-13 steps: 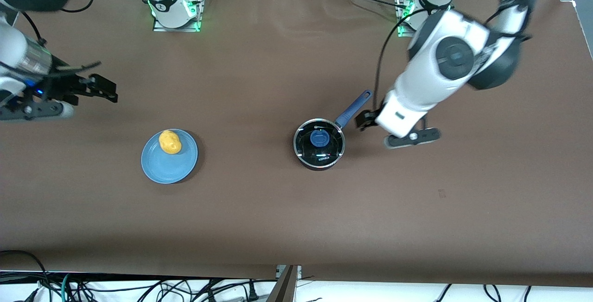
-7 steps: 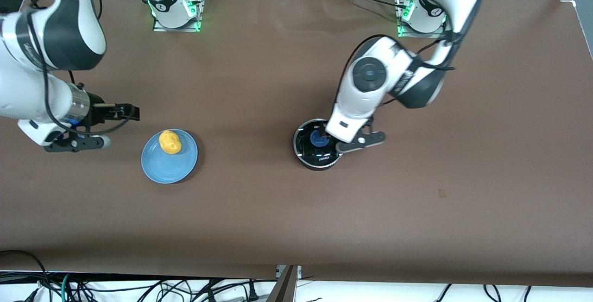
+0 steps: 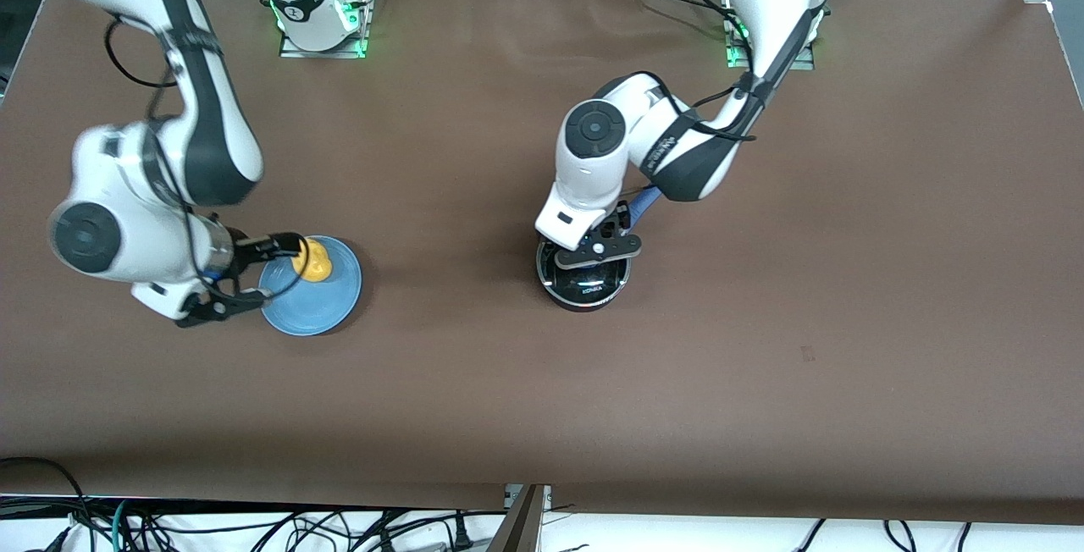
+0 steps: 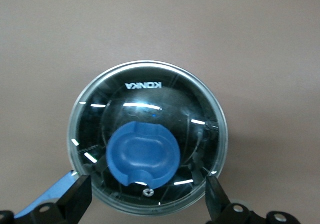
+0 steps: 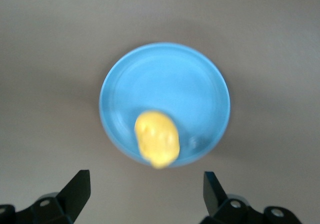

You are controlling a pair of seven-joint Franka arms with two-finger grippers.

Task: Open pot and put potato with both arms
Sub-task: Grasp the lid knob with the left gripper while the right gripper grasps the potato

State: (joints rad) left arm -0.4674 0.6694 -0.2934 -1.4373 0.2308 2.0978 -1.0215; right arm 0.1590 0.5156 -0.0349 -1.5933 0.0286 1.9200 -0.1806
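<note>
I expect the black pot (image 3: 555, 282) to be empty when I bring the potato over, because only plain black can be seen through the glass lid (image 3: 587, 283).
The black pot (image 3: 584, 281) stands mid-table with its glass lid (image 4: 150, 92) on and its blue handle (image 3: 642, 200) partly under the left arm. The lid's blue knob (image 4: 143, 154) shows in the left wrist view. My left gripper (image 3: 600, 239) hangs over the pot, open, its fingers (image 4: 76, 200) straddling the lid's rim without touching it. The yellow-orange potato (image 3: 315, 259) lies on a light-blue plate (image 3: 315, 305). My right gripper (image 3: 271, 261) is open over the plate's edge beside the potato (image 5: 156, 138), and holds nothing.
The brown table (image 3: 762, 349) carries only the plate and the pot. The arms' bases (image 3: 322, 10) stand along the edge farthest from the front camera. Cables hang below the edge nearest to it.
The left arm swung in from beside the pot's handle to over the lid. The right arm came down to the plate's edge by the potato.
</note>
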